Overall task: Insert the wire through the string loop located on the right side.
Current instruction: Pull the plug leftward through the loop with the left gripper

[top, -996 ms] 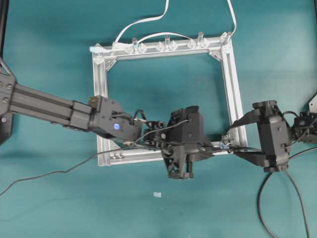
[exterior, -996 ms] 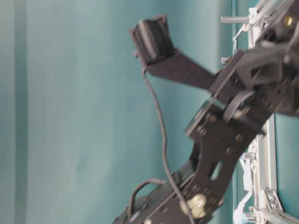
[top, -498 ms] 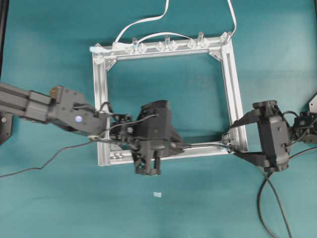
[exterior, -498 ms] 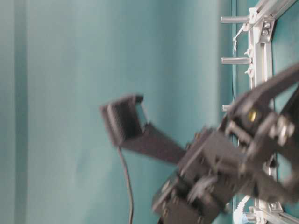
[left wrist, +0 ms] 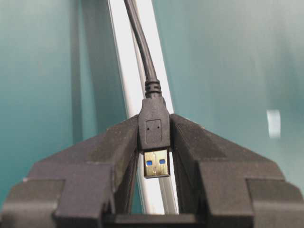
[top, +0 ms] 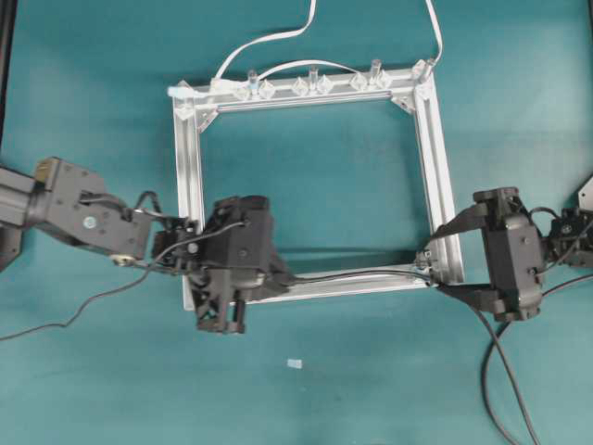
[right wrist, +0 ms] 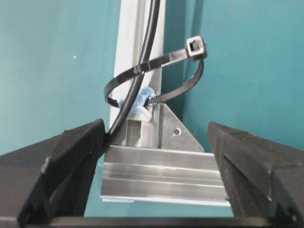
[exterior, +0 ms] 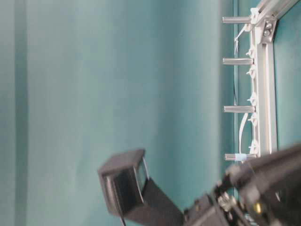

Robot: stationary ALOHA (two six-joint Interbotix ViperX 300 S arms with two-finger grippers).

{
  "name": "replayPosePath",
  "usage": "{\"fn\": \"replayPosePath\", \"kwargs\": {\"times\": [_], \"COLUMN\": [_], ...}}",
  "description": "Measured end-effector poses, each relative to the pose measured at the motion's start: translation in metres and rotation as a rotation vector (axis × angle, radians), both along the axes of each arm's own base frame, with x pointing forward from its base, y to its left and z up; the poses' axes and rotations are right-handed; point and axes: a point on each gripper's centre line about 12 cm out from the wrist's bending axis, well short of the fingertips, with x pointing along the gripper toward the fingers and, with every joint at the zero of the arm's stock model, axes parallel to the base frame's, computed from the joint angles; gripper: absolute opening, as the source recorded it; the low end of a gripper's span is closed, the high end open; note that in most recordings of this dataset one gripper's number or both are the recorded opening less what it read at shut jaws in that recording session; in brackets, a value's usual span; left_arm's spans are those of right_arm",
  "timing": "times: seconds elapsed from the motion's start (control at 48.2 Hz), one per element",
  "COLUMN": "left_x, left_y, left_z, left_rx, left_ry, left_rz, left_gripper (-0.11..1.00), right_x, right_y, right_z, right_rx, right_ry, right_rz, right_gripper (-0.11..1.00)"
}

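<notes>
The wire runs through the string loop (right wrist: pixel 137 84), so the robot's left gripper keeps pulling the black plug along the near bar and lets go past the bar's end (top: pixel 188 298).
The wire (top: pixel 352 273) lies along the near bar of the square aluminium frame (top: pixel 431 167). Its black plug (left wrist: pixel 154 130) with a gold metal tip is pinched between the fingers of my left gripper (left wrist: pixel 154 137), which is shut on it. From above, that left gripper (top: pixel 271 276) sits near the frame's near-left corner. The string loop (right wrist: pixel 164 60), a black tie with a pale blue fitting (right wrist: pixel 135 102), stands on the near-right corner, and the wire (right wrist: pixel 152 28) passes through it. My right gripper (right wrist: pixel 156 159) is open, its fingers either side of that corner, the left finger touching the wire.
Clear pegs (top: pixel 312 74) stand on the far bar, with a flat white cable (top: pixel 278 42) running off behind them. A small white scrap (top: pixel 294 363) lies on the teal table in front. Thick black cables (top: pixel 500 371) trail from the right arm.
My left gripper has travelled left along the near bar with the plug, drawing the wire through the loop. The right gripper has stayed put.
</notes>
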Motion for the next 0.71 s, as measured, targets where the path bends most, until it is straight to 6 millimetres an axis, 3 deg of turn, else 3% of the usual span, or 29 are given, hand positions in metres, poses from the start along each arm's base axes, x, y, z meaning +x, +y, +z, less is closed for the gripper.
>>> {"fn": "replayPosePath", "kwargs": {"times": [0.706], "left_x": [-0.096], "left_y": [-0.007], "left_z": [0.007], "left_rx": [-0.112], "left_ry": [0.134], "left_rz": [0.048], "left_gripper": [0.21], "right_x": [-0.001], "right_y": [0.001], "right_z": [-0.001], "right_rx": [0.005], "right_ry": [0.014], "right_rz": [0.005], "right_gripper": [0.93]}}
